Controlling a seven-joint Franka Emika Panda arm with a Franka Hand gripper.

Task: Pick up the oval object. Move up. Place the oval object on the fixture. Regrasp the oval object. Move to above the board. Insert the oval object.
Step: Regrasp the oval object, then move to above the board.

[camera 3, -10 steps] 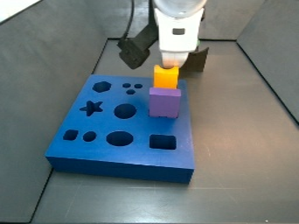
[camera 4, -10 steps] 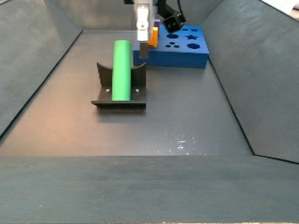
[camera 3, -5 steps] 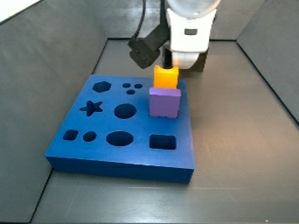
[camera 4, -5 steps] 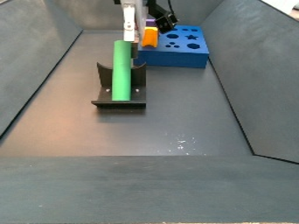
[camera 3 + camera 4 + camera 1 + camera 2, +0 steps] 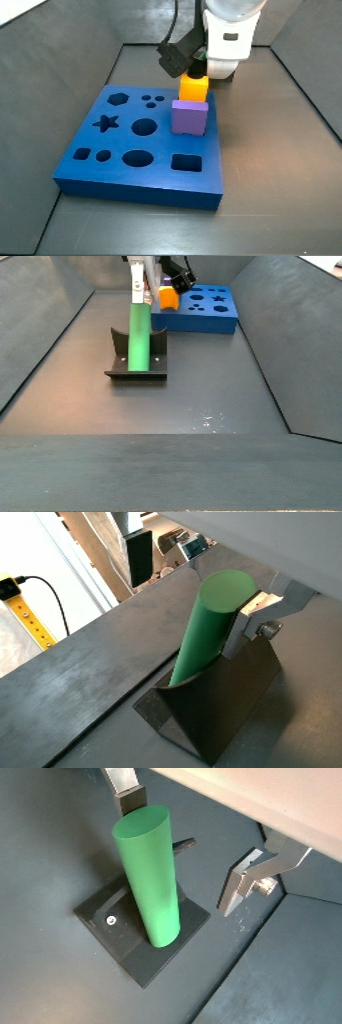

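The oval object (image 5: 213, 624) is leaning in the fixture's open notch (image 5: 191, 684). So the oval object will come loose when I lift, and the fixture will stay standing.
The oval object (image 5: 134, 331), a bright green rod, leans in the notch of the dark fixture (image 5: 136, 368), upper end raised. Both wrist views show the oval object (image 5: 151, 878) from near its top end, and the fixture (image 5: 127, 933) under it. My gripper (image 5: 187, 843) is open and straddles the rod's upper end. One finger (image 5: 250, 880) stands well clear of the rod in that view, and the other finger (image 5: 126, 790) is just behind it. In a wrist view the gripper (image 5: 201, 584) has a finger (image 5: 257, 612) close beside the oval object (image 5: 203, 627). The blue board (image 5: 140, 140) lies beside it.
A yellow block (image 5: 193, 88) and a purple block (image 5: 189, 116) stand in the board's far right holes. The board (image 5: 201, 311) sits at the far end of the bin, behind the fixture. Grey bin walls (image 5: 54, 346) rise on both sides.
The gripper has moved away from the board's edge to the raised end of the green rod, and its fingers now straddle that end. The rod has not moved.
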